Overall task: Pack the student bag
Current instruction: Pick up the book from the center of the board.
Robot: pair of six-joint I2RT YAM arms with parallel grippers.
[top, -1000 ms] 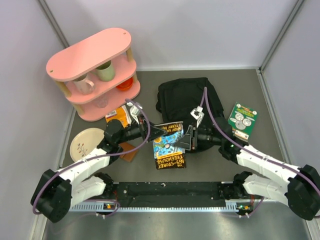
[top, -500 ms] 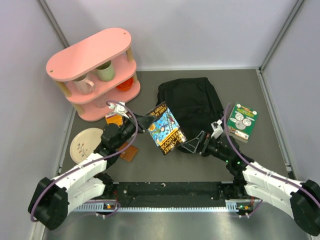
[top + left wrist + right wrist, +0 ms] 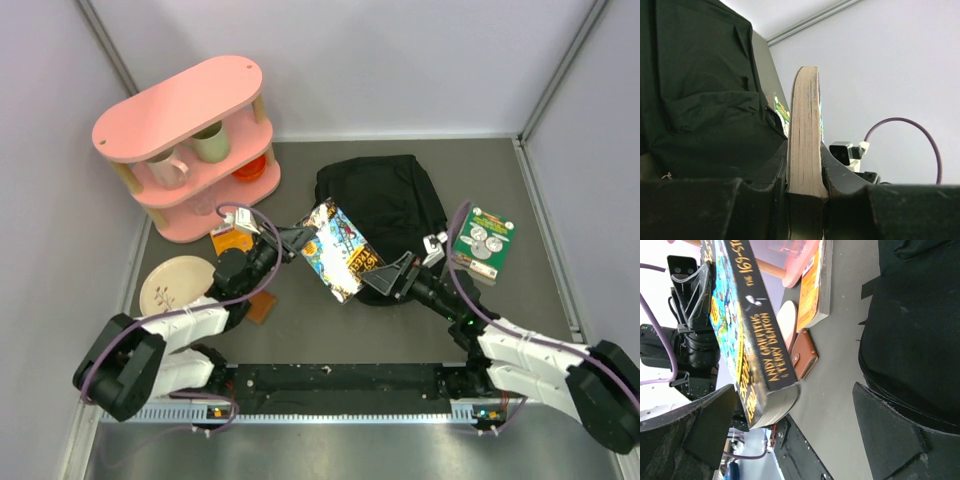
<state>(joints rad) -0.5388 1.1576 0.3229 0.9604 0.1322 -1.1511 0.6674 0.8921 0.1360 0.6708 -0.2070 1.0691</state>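
The bag's opening (image 3: 376, 297) lies flat while my left gripper holds the paperback, so next my right gripper grips the paperback's corner (image 3: 352, 284) before my left gripper opens the bag.
The student bag (image 3: 385, 205) is a floppy black backpack lying at the middle back of the table; it also fills the left wrist view's left side (image 3: 705, 100). My left gripper (image 3: 300, 238) is shut on a colourful paperback (image 3: 340, 250) and holds it tilted in the air beside the bag's left edge. In the left wrist view the book (image 3: 805, 125) stands edge-on, clamped between both fingers (image 3: 805, 170). My right gripper (image 3: 385, 278) is open at the bag's near edge. Nothing is between its fingers (image 3: 795, 435), and the book's corner (image 3: 770, 405) hangs just ahead of them.
A pink two-tier shelf (image 3: 190, 140) with mugs stands at the back left. An orange book (image 3: 235, 238), a plate (image 3: 175, 285) and a brown wallet (image 3: 260, 305) lie in front of it. A green book (image 3: 483, 240) lies right of the bag.
The right gripper has stayed open and drawn back to the right. The left gripper has lifted the book and swung it toward the bag.
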